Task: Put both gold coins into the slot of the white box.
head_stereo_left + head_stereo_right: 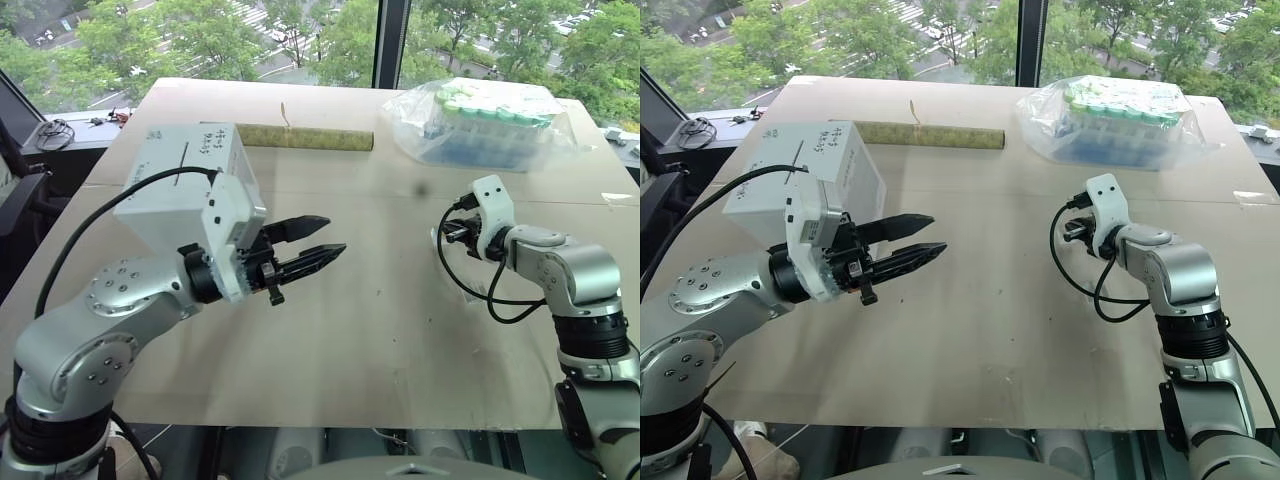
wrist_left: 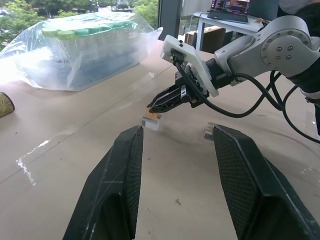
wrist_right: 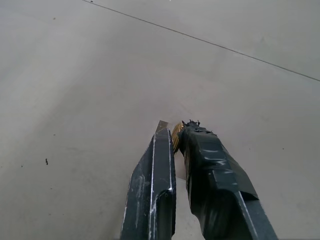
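Note:
My right gripper should open its fingers and grip the gold coin's sides [image 3: 176, 141] squarely before I lift it, since the gold coin [image 3: 177, 135] sits slanted across those fingers.
The white box [image 1: 175, 195] stands at the table's left, its thin dark slot [image 1: 185, 153] on the upper face. My left gripper [image 1: 334, 234] hovers open and level just right of the box, nothing between its fingers. My right gripper [image 2: 150, 108] is on the right side of the table, low over the surface, shut on a gold coin [image 3: 176, 131] held edgewise at its fingertips. In the left wrist view that gold coin [image 2: 153, 114] sits right above a small clear plastic piece [image 2: 149, 123]; whether they touch is unclear.
A clear bag of green-capped tubes [image 1: 490, 120] lies at the back right. A long olive roll [image 1: 305, 137] lies at the back centre. A second clear plastic piece [image 2: 209, 133] rests near the right gripper. Cables [image 1: 55, 130] lie off the table's left edge.

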Robot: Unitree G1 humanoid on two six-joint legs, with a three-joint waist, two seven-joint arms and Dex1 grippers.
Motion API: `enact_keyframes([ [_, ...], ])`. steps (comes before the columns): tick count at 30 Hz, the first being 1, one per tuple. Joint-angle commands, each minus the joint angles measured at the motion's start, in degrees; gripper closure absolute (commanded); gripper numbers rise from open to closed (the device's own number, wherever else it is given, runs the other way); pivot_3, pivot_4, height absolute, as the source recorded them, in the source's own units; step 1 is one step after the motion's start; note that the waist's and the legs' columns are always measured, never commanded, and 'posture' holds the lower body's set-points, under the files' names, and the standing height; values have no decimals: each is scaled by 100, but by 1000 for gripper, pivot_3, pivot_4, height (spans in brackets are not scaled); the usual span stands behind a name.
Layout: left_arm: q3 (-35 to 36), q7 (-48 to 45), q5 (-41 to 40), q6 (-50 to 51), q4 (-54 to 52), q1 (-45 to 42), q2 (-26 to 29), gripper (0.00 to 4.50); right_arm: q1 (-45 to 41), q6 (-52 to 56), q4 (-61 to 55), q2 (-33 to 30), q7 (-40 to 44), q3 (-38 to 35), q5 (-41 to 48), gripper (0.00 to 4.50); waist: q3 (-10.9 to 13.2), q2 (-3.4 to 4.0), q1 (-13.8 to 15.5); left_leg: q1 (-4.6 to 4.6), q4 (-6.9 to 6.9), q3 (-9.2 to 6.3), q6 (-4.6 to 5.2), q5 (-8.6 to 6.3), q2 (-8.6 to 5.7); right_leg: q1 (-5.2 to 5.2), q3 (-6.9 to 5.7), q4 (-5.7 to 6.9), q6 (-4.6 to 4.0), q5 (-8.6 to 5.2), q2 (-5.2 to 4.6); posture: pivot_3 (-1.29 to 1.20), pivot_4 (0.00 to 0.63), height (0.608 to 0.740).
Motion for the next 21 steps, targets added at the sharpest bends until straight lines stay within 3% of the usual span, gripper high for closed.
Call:
enact_keyframes([
  [1,-2,-33,48,-167,-211,33,-9,2296,-30,13,5,22,-1,-61,-6,4288,0,0,0,0,0,0,0,0,0,0,0,0,0,0,0,0,150,740],
  [21,-20,-81,134,-380,-72,165,-138,2296,-63,-52,-139,-68,205,-474,224,4288,3,5,2,0,-4,0,0,0,1,-1,0,-4,0,0,0,0,150,740],
])
